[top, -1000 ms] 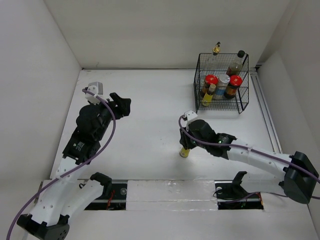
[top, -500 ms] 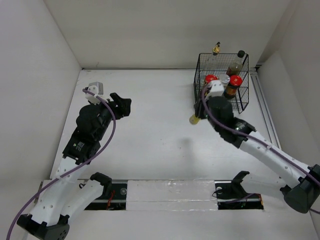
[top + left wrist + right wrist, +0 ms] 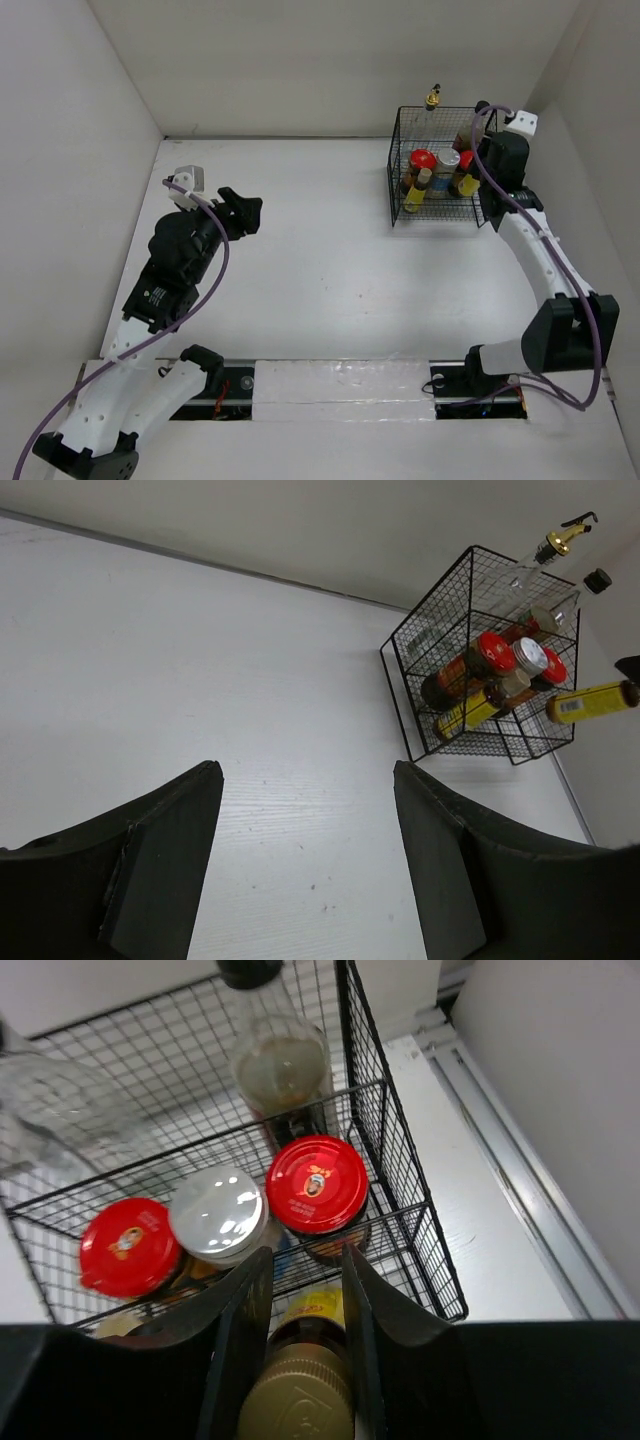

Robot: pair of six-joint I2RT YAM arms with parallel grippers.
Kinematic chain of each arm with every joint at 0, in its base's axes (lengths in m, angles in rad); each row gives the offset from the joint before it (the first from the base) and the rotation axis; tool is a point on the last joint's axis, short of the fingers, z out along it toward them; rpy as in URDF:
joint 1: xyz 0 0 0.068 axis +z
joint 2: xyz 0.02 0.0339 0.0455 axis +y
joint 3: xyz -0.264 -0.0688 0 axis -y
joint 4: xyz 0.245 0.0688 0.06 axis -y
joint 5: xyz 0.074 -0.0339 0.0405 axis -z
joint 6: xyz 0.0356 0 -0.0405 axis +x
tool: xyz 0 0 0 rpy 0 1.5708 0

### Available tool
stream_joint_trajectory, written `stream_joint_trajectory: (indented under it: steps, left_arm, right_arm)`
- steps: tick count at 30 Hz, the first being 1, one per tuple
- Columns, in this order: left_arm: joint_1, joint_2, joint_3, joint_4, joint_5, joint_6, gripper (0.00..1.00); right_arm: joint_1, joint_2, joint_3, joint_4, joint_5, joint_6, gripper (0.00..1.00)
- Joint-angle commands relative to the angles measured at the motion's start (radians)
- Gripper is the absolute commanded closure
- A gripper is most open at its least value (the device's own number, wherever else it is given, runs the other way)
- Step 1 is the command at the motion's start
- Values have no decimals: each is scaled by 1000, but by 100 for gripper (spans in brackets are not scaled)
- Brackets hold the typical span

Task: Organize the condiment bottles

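I can see the tiny yellow bottle (image 3: 318, 1306) pointing base first at the open near corner of the basket (image 3: 405, 1282), so I should keep lowering it with my right gripper until it stands inside.
The black wire basket (image 3: 392, 180) at the back right holds a tall clear gold-capped bottle (image 3: 433, 97), a dark black-capped bottle (image 3: 278, 1060), two red-lidded jars (image 3: 318, 1185) (image 3: 128, 1247), a silver-lidded shaker (image 3: 218, 1215) and one tiny yellow bottle (image 3: 415, 195). My right gripper (image 3: 305, 1260) is shut on the second tiny yellow bottle (image 3: 310, 1360), gold cap toward the camera, just above the basket's near right corner. The left wrist view shows that bottle (image 3: 590, 702) lying sideways in the air beside the basket (image 3: 430, 595). My left gripper (image 3: 305, 775) is open and empty over the left of the table.
A metal rail (image 3: 530, 225) runs along the right wall next to the basket. White walls close in the table at the back, left and right. The right arm (image 3: 545, 260) arches along the right side.
My right gripper has lifted the yellow bottle from the table's middle and carried it back and right to the basket. The left arm has not moved.
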Motion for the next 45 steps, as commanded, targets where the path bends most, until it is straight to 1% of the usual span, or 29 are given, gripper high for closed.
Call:
stream_joint_trajectory:
  steps: [1, 8, 13, 16, 20, 22, 23, 24, 26, 27, 28, 30, 31, 35, 37, 38, 40, 41, 42, 43, 44, 45]
  left_arm:
    - [-2, -11, -1, 43, 14, 14, 36]
    - [-2, 7, -1, 43, 14, 14, 36]
    - [-2, 18, -1, 43, 14, 14, 36]
    - [-2, 18, -1, 43, 14, 14, 34]
    - [-2, 27, -1, 43, 14, 14, 34]
    - [-2, 27, -1, 43, 14, 14, 34]
    - [-2, 27, -1, 43, 14, 14, 34]
    - [-2, 27, -1, 43, 14, 14, 34]
    - [-2, 27, -1, 43, 14, 14, 34]
    - [-2, 27, -1, 43, 14, 14, 33]
    - [-2, 27, -1, 43, 14, 14, 33]
    - [-2, 27, -1, 43, 14, 14, 33]
    - [-2, 27, -1, 43, 14, 14, 33]
    - [-2, 27, -1, 43, 14, 14, 33]
    - [-2, 27, -1, 43, 14, 14, 33]
    - [-2, 18, -1, 43, 14, 14, 32]
    - [-2, 18, -1, 43, 14, 14, 31]
    - [-2, 18, -1, 43, 14, 23, 28]
    - [-2, 18, 8, 43, 23, 23, 27]
    - [-2, 18, 9, 43, 23, 23, 23]
    - [-2, 18, 9, 43, 23, 23, 21]
    - [-2, 18, 9, 43, 32, 23, 18]
  right_arm:
    - [-47, 32, 55, 133, -80, 3, 89]
    - [-56, 128, 67, 133, -95, 24, 89]
    - [-56, 187, 32, 152, -95, 44, 89]
    - [-45, 211, 8, 162, -86, 66, 93]
    - [-36, 241, -17, 173, -68, 76, 93]
    - [-27, 241, -26, 173, -68, 86, 88]
    - [-27, 241, -35, 173, -68, 86, 82]
    - [-27, 250, -35, 173, -68, 86, 69]
    - [-27, 250, -44, 173, -59, 86, 57]
    - [-27, 250, -54, 173, -58, 86, 41]
    - [-27, 250, -54, 173, -58, 86, 41]
    - [-27, 250, -54, 182, -58, 86, 37]
    - [-27, 241, -54, 182, -58, 86, 37]
    - [-27, 214, -54, 182, -58, 86, 29]
    - [-27, 171, -54, 172, -58, 86, 25]
    - [-27, 151, -54, 171, -68, 86, 21]
    - [-17, 80, -63, 171, -68, 86, 17]
    - [-17, 56, -63, 171, -68, 86, 13]
    - [-8, 30, -75, 171, -68, 86, 6]
    - [2, -30, -75, 171, -68, 77, 3]
    - [2, -59, -84, 171, -77, 66, 0]
    - [27, -88, -84, 171, -91, 66, 0]
